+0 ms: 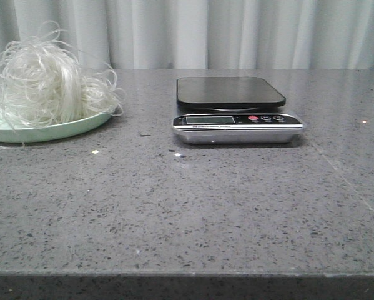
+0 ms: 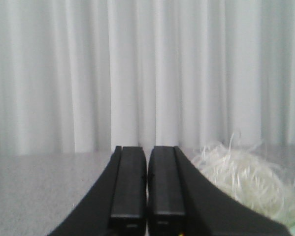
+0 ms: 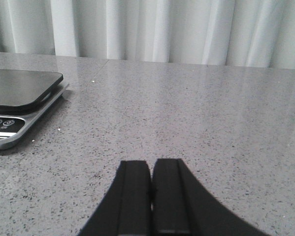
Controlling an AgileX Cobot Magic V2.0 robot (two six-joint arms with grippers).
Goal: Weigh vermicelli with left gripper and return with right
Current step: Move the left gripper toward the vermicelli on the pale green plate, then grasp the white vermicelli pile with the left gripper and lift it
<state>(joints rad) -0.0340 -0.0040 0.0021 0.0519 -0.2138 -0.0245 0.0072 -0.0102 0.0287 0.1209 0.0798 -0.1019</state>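
I expect the vermicelli (image 1: pixel 44 84) to come off the plate as one whole clump when I lift it, because the pieces of vermicelli loop and tangle (image 1: pixel 105 89) through each other.
The vermicelli (image 1: pixel 46 84) is a fluffy white ball of noodle strands on a pale green plate (image 1: pixel 80 125) at the table's back left. It also shows in the left wrist view (image 2: pixel 245 179), off to one side of my left gripper (image 2: pixel 147 150), which is shut and empty. A silver kitchen scale (image 1: pixel 236 128) with a bare black platform (image 1: pixel 230 91) stands at the back middle. In the right wrist view the scale (image 3: pixel 12 130) lies to one side of my right gripper (image 3: pixel 150 163), which is shut and empty above the table. Neither gripper shows in the front view.
The grey speckled tabletop (image 1: pixel 187 206) runs to a front edge near the camera. A pale curtain (image 1: pixel 236 31) hangs behind the table. The table in front of the plate is bare, with only bright flecks in the stone.
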